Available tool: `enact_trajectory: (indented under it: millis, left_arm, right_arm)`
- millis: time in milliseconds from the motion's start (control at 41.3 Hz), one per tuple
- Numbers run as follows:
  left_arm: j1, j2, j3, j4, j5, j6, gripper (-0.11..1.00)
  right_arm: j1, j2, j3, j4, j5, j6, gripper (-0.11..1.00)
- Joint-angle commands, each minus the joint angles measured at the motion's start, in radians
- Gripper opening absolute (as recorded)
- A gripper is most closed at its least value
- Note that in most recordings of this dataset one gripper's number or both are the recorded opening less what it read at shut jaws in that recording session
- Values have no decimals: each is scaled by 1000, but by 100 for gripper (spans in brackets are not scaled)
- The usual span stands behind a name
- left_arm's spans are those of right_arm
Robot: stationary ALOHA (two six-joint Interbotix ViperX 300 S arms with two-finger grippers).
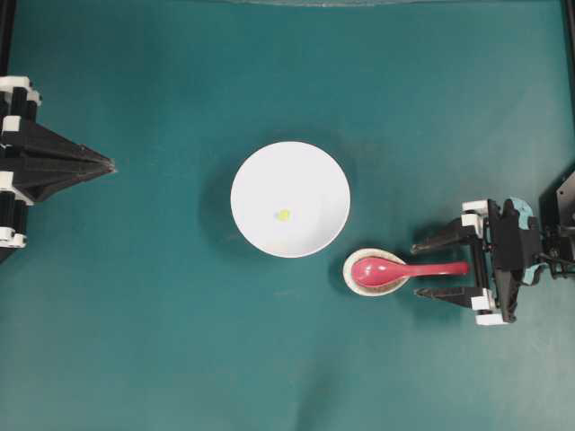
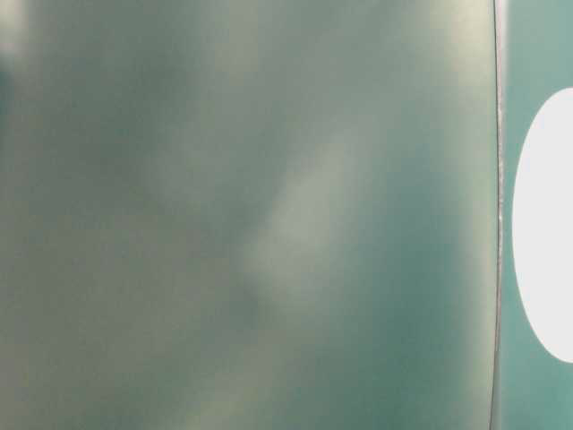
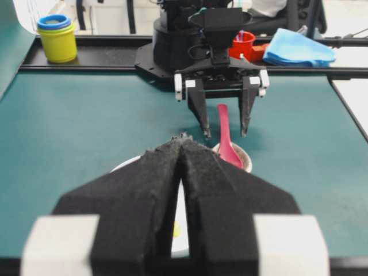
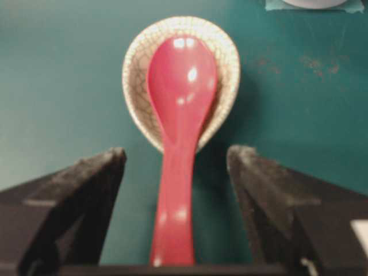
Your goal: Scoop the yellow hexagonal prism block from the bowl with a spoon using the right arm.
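Note:
The yellow block [image 1: 283, 215] is by itself on the white bowl's open bottom [image 1: 296, 190]. It will slide around when I push the red-pink spoon under it.
The white bowl [image 1: 290, 171] stands mid-table with the tiny yellow hexagonal prism block [image 1: 282, 215] lying inside it. To its lower right the red-pink spoon [image 1: 395, 269] rests with its scoop in a small speckled spoon rest [image 1: 352, 280] and its handle pointing right. My right gripper [image 1: 417, 269] is open, its fingers [image 4: 92, 184] on either side of the spoon [image 4: 181, 92] handle without touching it. My left gripper [image 1: 110, 165] is shut and empty at the left edge, far from the bowl. Through its narrow slit in the left wrist view, the block [image 3: 176, 231] shows.
Beyond the table's far side in the left wrist view stand a yellow cup with a blue rim [image 3: 57, 39], a red cup [image 3: 244, 43] and a blue cloth [image 3: 302, 49]. The table-level view is a blur of teal.

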Motion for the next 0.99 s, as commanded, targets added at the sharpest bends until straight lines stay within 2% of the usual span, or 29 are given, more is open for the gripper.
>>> enact_trajectory:
  millis: [0,339,969]
  left_arm:
    - [0,8,-23,2,-5,2,0]
    - [0,9,-25,2,-5,2,0]
    - [0,8,-25,2,-12,2,0]
  right_arm:
    - [5,-9,-3,3,-8,-12,67]
    - [5,-11,-2,2,2,-41,55]
    - [5,-11,-6,2,2,-41,33]
